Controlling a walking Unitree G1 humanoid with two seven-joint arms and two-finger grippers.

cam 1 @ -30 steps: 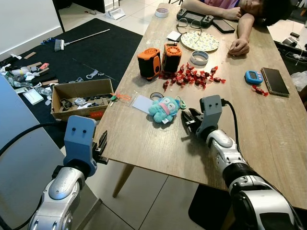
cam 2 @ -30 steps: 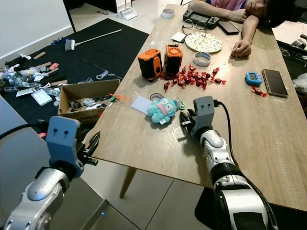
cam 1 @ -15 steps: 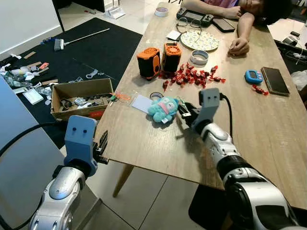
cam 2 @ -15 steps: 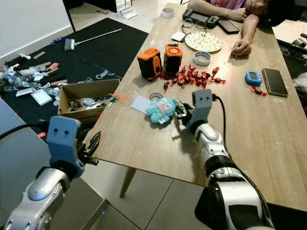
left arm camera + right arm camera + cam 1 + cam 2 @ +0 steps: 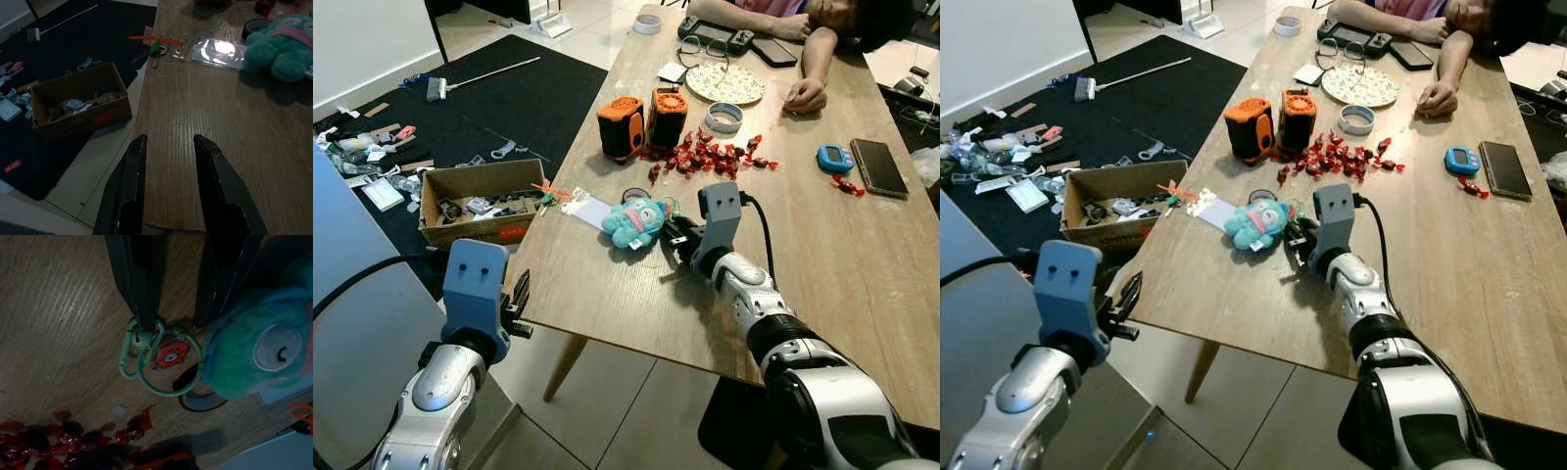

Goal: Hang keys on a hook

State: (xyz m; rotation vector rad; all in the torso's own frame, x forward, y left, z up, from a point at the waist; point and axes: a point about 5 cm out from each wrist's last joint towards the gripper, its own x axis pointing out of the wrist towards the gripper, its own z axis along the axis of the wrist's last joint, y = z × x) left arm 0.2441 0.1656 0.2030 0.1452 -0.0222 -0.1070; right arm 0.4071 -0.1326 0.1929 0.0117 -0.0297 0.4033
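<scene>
I expect the red charm (image 5: 171,355) to come along with the teal plush when I lift the green ring, because the charm's small link (image 5: 182,336) meets the ring.
A teal plush keychain (image 5: 632,220) lies on the wooden table (image 5: 607,294). Its mint-green ring (image 5: 168,377) and carabiner (image 5: 130,357) rest on the wood beside it. My right gripper (image 5: 674,235) is low over the table right of the plush, open. One fingertip (image 5: 144,318) touches the carabiner and the other presses against the plush. A small bunch of keys with orange and green tags (image 5: 159,43) lies near the table's left edge. My left gripper (image 5: 168,147) hovers open at that edge, holding nothing.
A clear card sleeve (image 5: 587,208) lies left of the plush. Two orange devices (image 5: 620,127), red candies (image 5: 705,157), a tape roll and a plate (image 5: 724,83) sit farther back. A person's arm (image 5: 808,93) rests at the far end. A cardboard box (image 5: 475,201) stands on the floor.
My right gripper has slid left along the table up to the plush. The plush and card sleeve have shifted a little left. The left arm holds still.
</scene>
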